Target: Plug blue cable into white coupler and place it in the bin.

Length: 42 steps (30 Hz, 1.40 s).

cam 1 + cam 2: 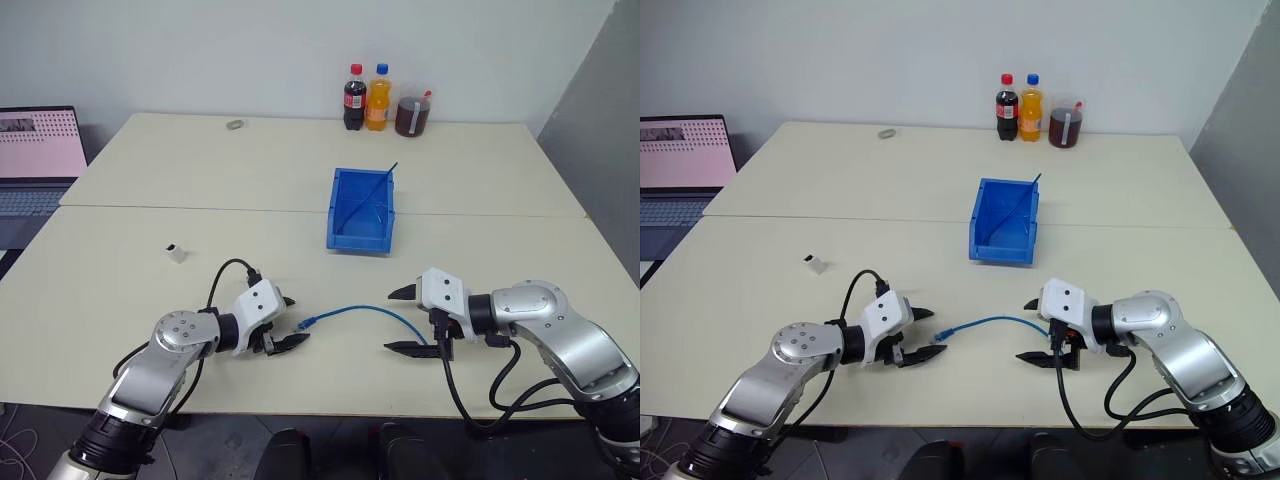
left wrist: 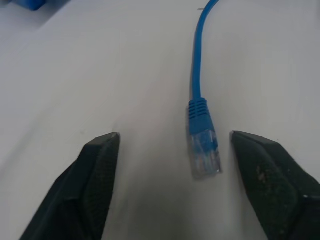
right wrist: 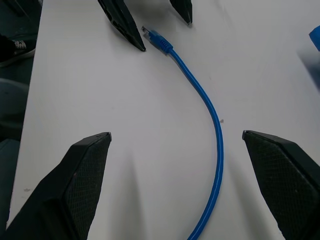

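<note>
The blue cable [image 1: 401,319] is lying in one smooth bow [image 1: 360,307], so I expect it to keep a gentle arch in the air when the robot lifts it near the clear plug.
The blue cable [image 1: 360,310] lies curved on the table's near part, between my two grippers. Its clear plug [image 2: 204,150] rests between the fingers of my left gripper [image 1: 293,320], which is open and not touching it. My right gripper [image 1: 397,320] is open over the cable's other end, with the cord [image 3: 215,120] running between its fingers, untouched. The white coupler [image 1: 177,252] stands alone on the table to the left, well away from both grippers. The bin [image 1: 362,210] sits mid-table beyond the cable.
A thin dark-blue strand [image 1: 378,192] leans inside the bin. Two drink bottles [image 1: 378,100] and a cup of dark drink stand at the far edge, with a small grey object [image 1: 235,125] to their left. A laptop [image 1: 35,165] sits off the table's left side.
</note>
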Available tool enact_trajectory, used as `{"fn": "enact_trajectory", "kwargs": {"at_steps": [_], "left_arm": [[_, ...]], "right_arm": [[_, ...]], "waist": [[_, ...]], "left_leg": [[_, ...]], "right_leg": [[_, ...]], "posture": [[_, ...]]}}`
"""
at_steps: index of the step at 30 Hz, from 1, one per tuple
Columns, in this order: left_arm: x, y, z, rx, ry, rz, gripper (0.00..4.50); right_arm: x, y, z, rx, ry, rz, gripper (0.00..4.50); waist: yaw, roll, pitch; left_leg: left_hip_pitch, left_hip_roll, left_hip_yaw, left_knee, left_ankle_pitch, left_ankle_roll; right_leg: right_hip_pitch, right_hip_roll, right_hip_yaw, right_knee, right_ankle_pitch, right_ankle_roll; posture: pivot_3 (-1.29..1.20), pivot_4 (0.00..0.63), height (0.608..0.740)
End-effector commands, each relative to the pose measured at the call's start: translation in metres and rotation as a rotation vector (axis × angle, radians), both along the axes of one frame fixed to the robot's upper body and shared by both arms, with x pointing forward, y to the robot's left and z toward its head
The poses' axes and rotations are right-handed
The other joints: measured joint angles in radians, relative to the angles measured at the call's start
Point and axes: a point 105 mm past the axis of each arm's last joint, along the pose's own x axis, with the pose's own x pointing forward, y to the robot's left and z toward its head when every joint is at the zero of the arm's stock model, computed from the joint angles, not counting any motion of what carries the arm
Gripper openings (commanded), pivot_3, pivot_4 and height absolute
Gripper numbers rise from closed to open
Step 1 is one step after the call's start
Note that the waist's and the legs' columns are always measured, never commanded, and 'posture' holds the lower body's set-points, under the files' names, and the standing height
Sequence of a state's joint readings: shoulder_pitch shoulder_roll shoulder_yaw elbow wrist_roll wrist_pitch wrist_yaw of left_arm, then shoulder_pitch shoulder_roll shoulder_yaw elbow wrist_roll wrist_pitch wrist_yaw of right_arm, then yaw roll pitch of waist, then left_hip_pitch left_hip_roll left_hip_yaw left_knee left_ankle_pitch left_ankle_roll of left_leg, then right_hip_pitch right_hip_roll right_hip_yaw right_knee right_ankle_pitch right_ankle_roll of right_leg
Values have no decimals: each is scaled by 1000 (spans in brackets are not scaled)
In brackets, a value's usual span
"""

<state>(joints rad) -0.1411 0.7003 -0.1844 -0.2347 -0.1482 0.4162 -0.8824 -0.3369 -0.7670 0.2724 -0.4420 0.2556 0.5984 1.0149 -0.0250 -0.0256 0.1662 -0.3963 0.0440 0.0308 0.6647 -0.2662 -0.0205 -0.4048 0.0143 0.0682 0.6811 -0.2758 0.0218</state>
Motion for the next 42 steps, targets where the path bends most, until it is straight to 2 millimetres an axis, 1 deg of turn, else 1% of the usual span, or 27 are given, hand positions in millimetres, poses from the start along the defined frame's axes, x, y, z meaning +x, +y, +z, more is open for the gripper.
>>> {"fn": "enact_trajectory", "kwargs": {"at_steps": [1,4,5,7,8,10,11,12,18,20,23,24,25,28,31,32,35,42], "left_arm": [[-12,2,-28,77,93,2,2800],[-13,3,-29,82,98,12,2179],[-13,4,-29,82,97,19,1838],[-12,4,-29,78,97,30,1415],[-12,5,-28,71,92,37,1054],[-11,5,-26,58,87,47,641],[-9,4,-23,40,77,55,348],[-6,3,-19,18,66,66,273],[12,-9,13,-157,-14,103,266],[16,-14,22,-214,-31,105,266],[20,-27,44,-360,-49,93,266],[21,-30,48,-385,-51,91,266],[21,-35,56,-436,-36,81,266],[14,-50,73,-555,42,10,266],[6,-58,85,-612,96,-48,266],[5,-59,91,-636,114,-62,266],[1,-61,101,-675,147,-93,266],[-5,-62,113,-725,205,-136,266]], "right_arm": [[3,4,18,31,-75,8,4500],[4,4,19,37,-77,2,4500],[5,4,20,42,-82,-3,4500],[6,4,22,54,-81,-12,4500],[6,4,23,62,-78,-14,4500],[6,4,25,76,-69,-19,4500],[5,4,26,92,-57,-24,4500],[4,4,28,114,-39,-29,4500],[0,7,43,296,103,-95,4500],[-2,8,45,330,143,-109,4500],[-15,11,43,371,254,-105,4500],[-18,12,42,378,273,-105,4500],[-22,14,39,383,289,-105,4500],[-26,21,31,420,323,-138,4500],[-19,23,31,499,336,-208,4500],[-16,23,31,533,341,-234,4500],[-11,23,34,601,363,-274,4500],[-4,25,51,786,453,-282,4500]], "waist": [[0,0,0],[0,1,-1],[0,1,-1],[0,1,-1],[0,1,-1],[0,1,-2],[0,1,-2],[0,1,-2],[-1,1,-1],[-2,0,-1],[-1,0,-1],[-1,0,-1],[-2,-1,-1],[-4,-1,-1],[-8,-1,-1],[-9,-1,-1],[-9,-1,-1],[-8,-1,0]], "left_leg": [[0,0,0,0,0,0],[0,0,0,0,0,0],[1,0,0,0,0,0],[1,0,0,0,0,0],[1,0,0,0,0,0],[1,0,0,0,0,0],[1,0,0,0,0,1],[1,0,0,0,0,1],[1,1,0,0,1,1],[0,1,-1,0,1,1],[-3,1,-1,0,1,1],[-3,1,-2,0,1,1],[-3,1,-2,0,1,1],[-4,1,-2,0,1,1],[-3,1,-3,0,1,1],[-3,1,-2,0,1,1],[-3,1,-3,0,1,1],[-3,1,-2,0,1,1]], "right_leg": [[0,0,0,0,0,0],[0,0,0,0,-2,4],[0,0,0,0,-2,4],[0,0,0,0,-2,4],[0,0,0,0,-2,4],[0,0,1,0,-2,5],[1,0,1,0,-2,5],[1,0,1,1,-2,5],[0,0,1,1,-1,5],[0,1,1,1,-1,5],[-1,0,0,0,0,4],[-1,0,0,-1,2,0],[-1,0,1,-1,2,0],[-1,0,1,-1,2,0],[-1,1,1,-1,0,2],[-1,1,1,0,-1,5],[-1,2,1,0,-1,5],[-1,2,1,-1,-1,5]], "posture": [[0,150,740],[0,150,740],[0,150,740],[0,150,740],[0,150,740],[0,150,740],[0,150,740],[0,150,740],[0,150,740],[0,150,740],[0,150,740],[0,150,740],[0,150,740],[0,150,740],[0,150,740],[0,150,740],[0,150,740],[0,150,740]]}}
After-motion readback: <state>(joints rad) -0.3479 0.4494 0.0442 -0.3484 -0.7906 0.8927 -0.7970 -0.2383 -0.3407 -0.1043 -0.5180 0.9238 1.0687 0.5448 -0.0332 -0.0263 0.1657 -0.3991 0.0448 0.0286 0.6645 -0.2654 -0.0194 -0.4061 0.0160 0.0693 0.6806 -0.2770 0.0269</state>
